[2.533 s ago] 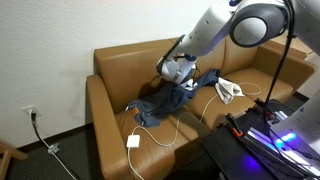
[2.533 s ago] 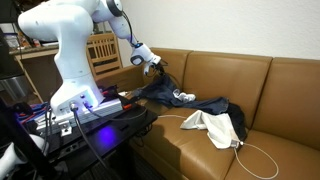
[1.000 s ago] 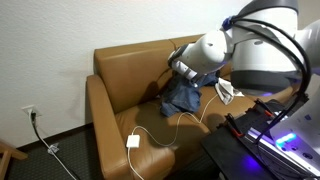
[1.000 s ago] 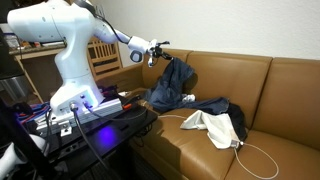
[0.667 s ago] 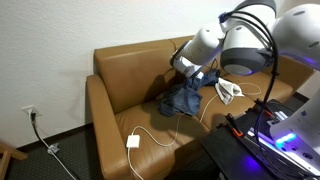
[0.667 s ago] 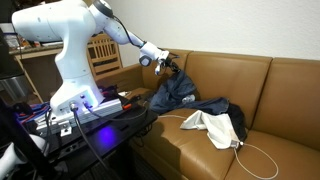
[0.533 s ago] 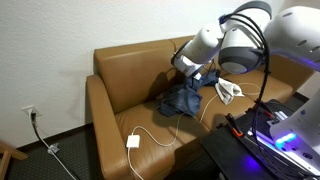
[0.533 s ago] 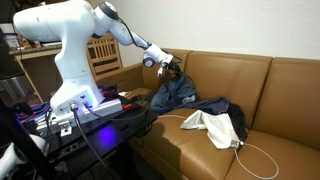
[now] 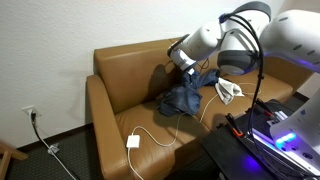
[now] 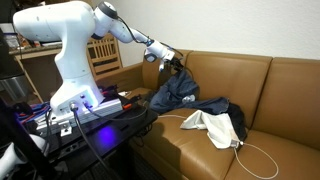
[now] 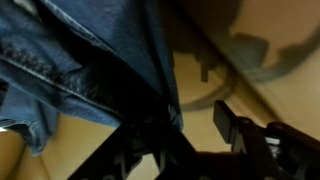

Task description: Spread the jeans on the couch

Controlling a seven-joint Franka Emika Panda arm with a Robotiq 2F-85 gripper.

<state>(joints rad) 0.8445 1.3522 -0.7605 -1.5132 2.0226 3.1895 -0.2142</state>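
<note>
Denim [image 11: 135, 55] drapes over only one finger of my gripper, with leather in the gap, so I should back off and take the jeans' rumpled end [image 9: 167, 103] nearer the couch's arm.
The jeans [image 9: 183, 96] lie in a rumpled blue heap against the backrest of the tan leather couch [image 9: 128, 70], one leg trailing across the seat [image 10: 213, 105]. My gripper [image 9: 186, 63] hovers just above the top of the heap, near the backrest [image 10: 172, 62]. In the wrist view the jaws stand apart, with couch leather [image 11: 290, 100] showing in the gap at the gripper [image 11: 195, 120]. Denim [image 11: 90, 60] still drapes over the left finger, while the right finger [image 11: 228, 118] is bare.
A crumpled white cloth [image 10: 210, 126] lies on the seat beside the jeans. A white cable [image 9: 160, 126] with a square plug block [image 9: 133, 141] runs over the seat and front edge. Robot base and cabling [image 10: 90, 105] stand before the couch.
A second ago the jeans hung lifted from my shut gripper; since then they have dropped into a heap against the backrest. The jaws have parted and the gripper has risen slightly.
</note>
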